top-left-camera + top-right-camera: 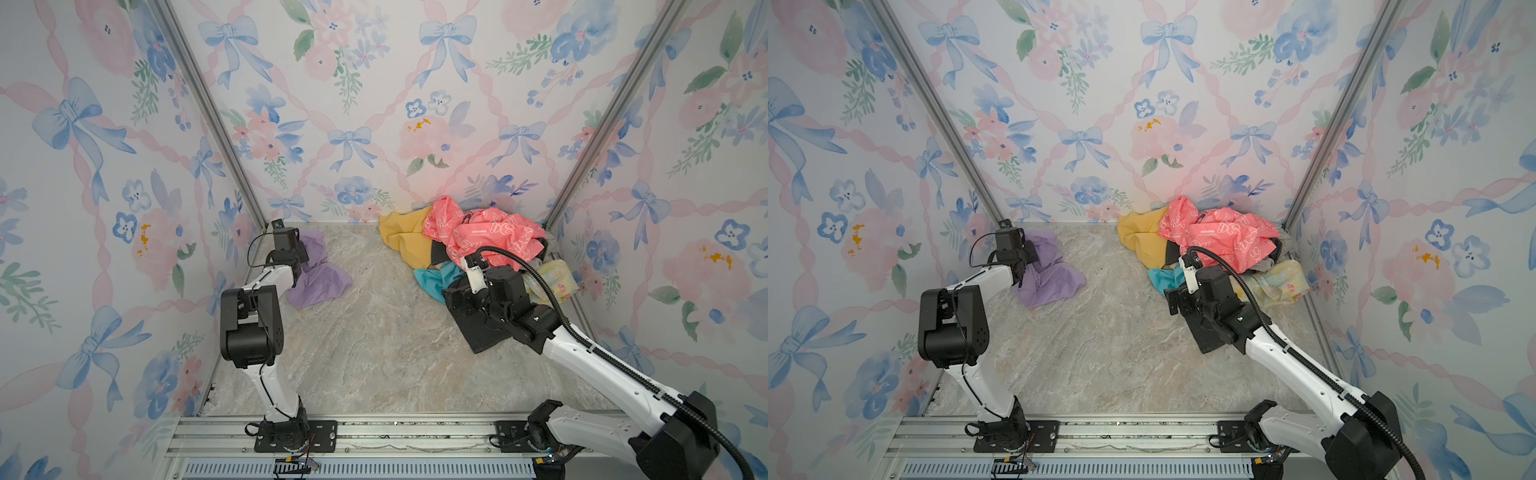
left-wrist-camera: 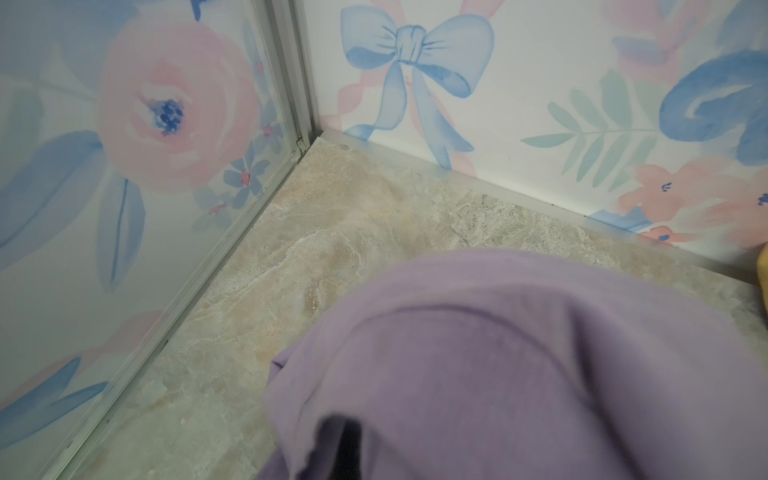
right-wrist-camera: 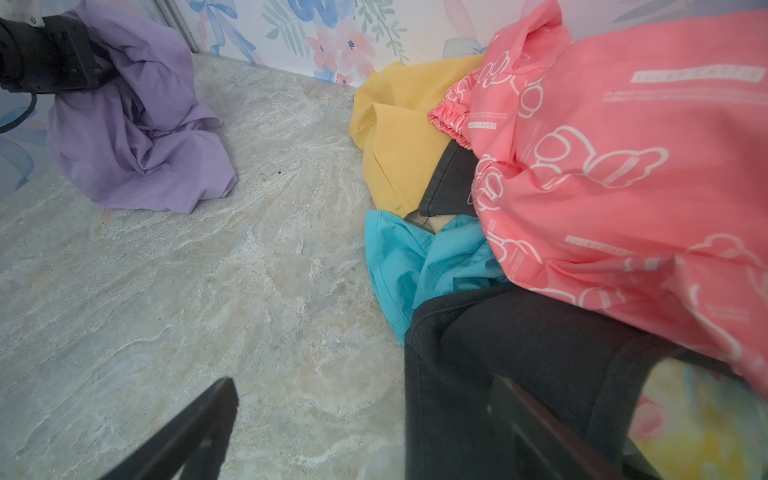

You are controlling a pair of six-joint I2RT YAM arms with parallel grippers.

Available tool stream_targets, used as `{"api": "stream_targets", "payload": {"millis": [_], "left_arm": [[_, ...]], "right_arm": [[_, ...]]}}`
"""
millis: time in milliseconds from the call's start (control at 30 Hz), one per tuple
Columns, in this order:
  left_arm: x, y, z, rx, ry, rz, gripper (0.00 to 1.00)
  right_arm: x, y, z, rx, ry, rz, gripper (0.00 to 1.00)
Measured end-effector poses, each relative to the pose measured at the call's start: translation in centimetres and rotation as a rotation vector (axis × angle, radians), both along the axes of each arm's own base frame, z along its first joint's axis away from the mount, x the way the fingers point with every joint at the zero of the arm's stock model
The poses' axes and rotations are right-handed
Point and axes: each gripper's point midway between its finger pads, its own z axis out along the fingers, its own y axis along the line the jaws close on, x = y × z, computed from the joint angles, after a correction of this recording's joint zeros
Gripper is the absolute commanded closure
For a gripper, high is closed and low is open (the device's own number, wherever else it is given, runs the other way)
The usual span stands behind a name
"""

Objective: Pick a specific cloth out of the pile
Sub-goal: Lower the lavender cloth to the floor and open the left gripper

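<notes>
My left gripper is holding the lavender cloth with its lower folds [image 1: 324, 284] resting on open floor away from the pile, so it should keep lowering the cloth's top [image 1: 313, 241] and let go of it there.
The lavender cloth [image 1: 322, 280] [image 1: 1054, 282] [image 3: 137, 141] is near the back left corner, apart from the pile. Its upper part is bunched up in my left gripper [image 1: 298, 258] [image 1: 1027, 259], which is shut on it, while its lower folds rest on the floor. In the left wrist view the cloth [image 2: 519, 353] covers the jaws. The pile [image 1: 482, 237] [image 1: 1221, 237] [image 3: 623, 174] lies at the back right, topped by coral-pink printed fabric. My right gripper [image 1: 455, 299] [image 1: 1177, 301] [image 3: 370, 415] stands open at the pile's front edge. One of its fingers is over bare floor, the other over a dark grey cloth [image 3: 498, 353].
Mustard [image 1: 405, 241], teal [image 1: 432, 278] and pale yellow patterned [image 1: 548, 282] cloths stick out of the pile. The dark grey cloth [image 1: 478, 338] spreads forward under the right arm. Flowered walls close in on three sides. The marble-look floor [image 1: 374, 353] lies between the two arms.
</notes>
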Motion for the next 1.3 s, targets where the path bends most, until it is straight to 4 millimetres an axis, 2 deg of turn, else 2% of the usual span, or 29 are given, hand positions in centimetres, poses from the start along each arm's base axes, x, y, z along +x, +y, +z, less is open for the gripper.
{"api": "stream_targets", "payload": {"millis": [267, 700, 1033, 1067, 1133, 1233, 1300], "left_arm": [[0.7, 1.1, -2.6, 0.044, 0.125, 0.033, 1.00], [1.8, 2.4, -6.6, 0.098, 0.282, 0.060, 1.00], [2.2, 3.8, -6.7, 0.140, 0.313, 0.077, 1.00], [2.2, 4.1, -6.7, 0.144, 0.314, 0.081, 0.97], [2.2, 4.4, -6.6, 0.147, 0.316, 0.085, 0.78], [2.2, 4.9, -6.3, 0.145, 0.313, 0.091, 0.56], [2.5, 4.9, -5.9, 0.140, 0.304, 0.089, 0.36]], "right_arm": [[0.1, -0.3, -1.0, 0.023, 0.021, 0.000, 0.02], [-0.4, -0.6, -1.0, 0.044, 0.018, 0.005, 0.02], [0.1, -1.4, -1.1, 0.051, 0.018, -0.017, 0.01], [0.1, -1.5, -1.2, 0.050, 0.018, -0.020, 0.01], [0.2, -1.7, -1.2, 0.050, 0.019, -0.025, 0.01], [0.3, -1.8, -1.2, 0.050, 0.020, -0.028, 0.01], [0.3, -1.9, -1.2, 0.050, 0.019, -0.033, 0.01]]}}
